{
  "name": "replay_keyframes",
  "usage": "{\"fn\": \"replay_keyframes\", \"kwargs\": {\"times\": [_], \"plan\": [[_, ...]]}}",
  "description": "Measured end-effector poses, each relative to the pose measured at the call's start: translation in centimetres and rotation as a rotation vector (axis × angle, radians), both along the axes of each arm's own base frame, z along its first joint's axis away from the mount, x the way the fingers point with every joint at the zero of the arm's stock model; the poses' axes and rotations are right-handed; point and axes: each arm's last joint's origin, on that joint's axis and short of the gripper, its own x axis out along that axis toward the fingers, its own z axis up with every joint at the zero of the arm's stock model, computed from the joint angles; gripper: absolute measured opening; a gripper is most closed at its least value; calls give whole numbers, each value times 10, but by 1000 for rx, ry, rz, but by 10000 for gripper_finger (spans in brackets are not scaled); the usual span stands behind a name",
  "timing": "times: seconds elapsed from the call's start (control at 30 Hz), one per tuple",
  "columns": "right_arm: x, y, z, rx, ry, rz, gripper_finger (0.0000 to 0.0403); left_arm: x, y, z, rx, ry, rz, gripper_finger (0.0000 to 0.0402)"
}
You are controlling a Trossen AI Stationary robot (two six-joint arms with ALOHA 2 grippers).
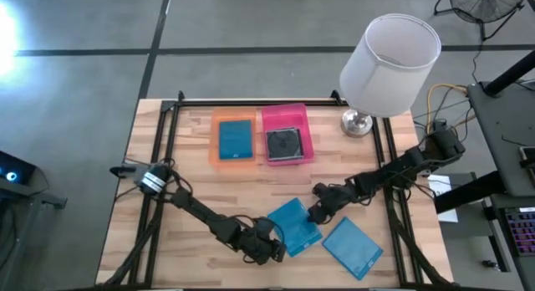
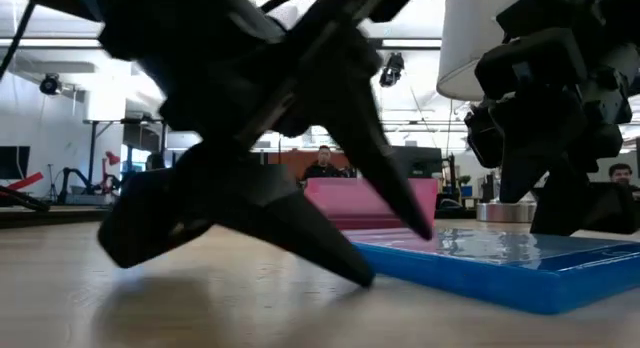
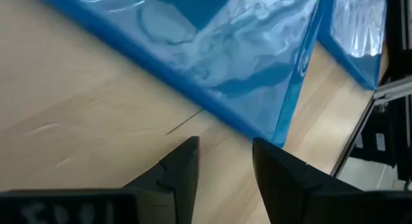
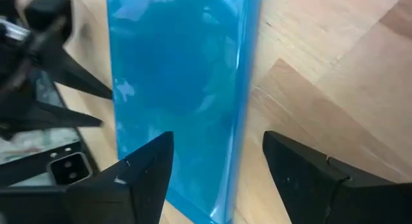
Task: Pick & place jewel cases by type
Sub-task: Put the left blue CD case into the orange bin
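Note:
My right gripper has its fingers on both sides of the blue case's edge, so next my left gripper moves away from the blue case's corner while my right gripper lifts the case to the orange tray.
Two bright blue jewel cases lie flat on the near part of the table: one between my grippers and one to its right. My left gripper is open, low at the first case's near-left corner, which stands just ahead of its fingertips. My right gripper is open at that case's far-right edge, with one finger over the case and the other over bare wood. A third blue case lies in the orange tray. A dark case lies in the pink tray. My left gripper points slanting down at the table just short of the blue case's corner; whether a finger touches the case, I cannot tell. My right gripper straddles the case's edge from above; whether a finger touches it, I cannot tell.
The orange tray and pink tray sit side by side at the table's far middle. A white-shaded lamp stands at the far right on its metal base. Bare wood shows at the table's near left. People sit in the room beyond.

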Motion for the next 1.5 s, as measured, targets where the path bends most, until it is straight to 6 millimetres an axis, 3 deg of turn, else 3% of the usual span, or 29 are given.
{"fn": "replay_keyframes", "kwargs": {"times": [0.27, 0.6, 0.73, 0.87, 1.03, 1.23, 1.3, 1.4, 1.5], "plan": [[26, 13, -9, 65, -26, 97, 232, 21, 3, -7, 8, -8, -27, 130], [46, 15, 8, 53, -112, 130, 208, 20, 8, -5, 58, -7, -57, 129], [45, 13, 6, 27, -108, 69, 173, 15, 8, 1, 168, -24, -6, 128], [47, 13, 9, 19, -137, 39, 103, 3, 3, 15, 232, -24, 18, 128], [54, 14, 25, 18, -216, 13, 20, -33, -19, 61, 254, -114, 134, 128], [78, 7, 83, 11, -436, -133, 14, -110, -45, 134, 309, -403, 402, 128], [91, -5, 104, 8, -501, -196, 13, -136, -48, 152, 356, -504, 460, 128], [117, -38, 133, -21, -546, -255, 13, -163, -43, 175, 437, -572, 472, 128], [144, -83, 142, -50, -482, -297, 13, -176, -27, 193, 519, -562, 443, 128]]}}
